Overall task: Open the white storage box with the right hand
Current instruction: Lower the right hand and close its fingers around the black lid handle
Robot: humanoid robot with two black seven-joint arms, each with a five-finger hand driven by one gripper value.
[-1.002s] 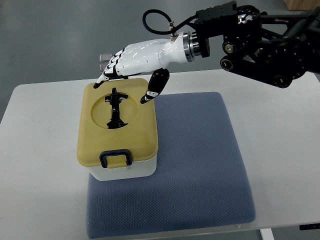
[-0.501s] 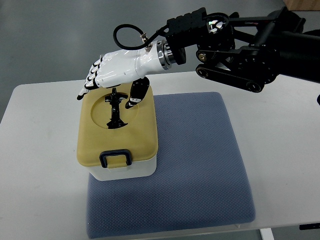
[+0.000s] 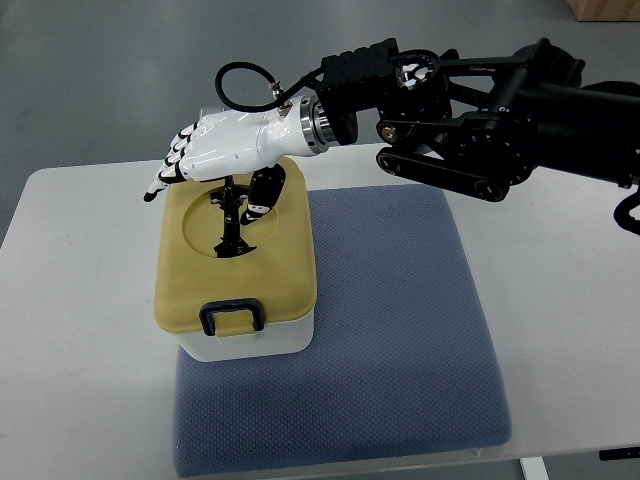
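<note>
The mustard-yellow lid [image 3: 190, 279] will come off in one piece when I lift it, because the dark latch [image 3: 232, 316] sticks out clear of the box's side.
A white storage box [image 3: 250, 338] with a mustard-yellow lid [image 3: 280, 270] stands on the left part of a blue-grey mat [image 3: 400, 330]. The lid has a round recess with a black fold-down handle [image 3: 232, 222] in it and a dark latch [image 3: 232, 317] at the near edge. My right hand [image 3: 225, 150], white with black finger joints, hovers over the far edge of the lid. Its fingers [image 3: 170, 170] are spread and reach left past the lid's corner; the thumb [image 3: 262, 195] hangs down next to the handle. It holds nothing. The lid lies closed on the box.
The mat lies on a white table [image 3: 560, 300]. My black right arm [image 3: 490, 100] stretches in from the upper right above the table's far edge. Grey floor shows beyond the table.
My right hand has travelled left and a little down across the box's far edge, and the thumb now hangs by the handle. The box and lid have stayed put.
</note>
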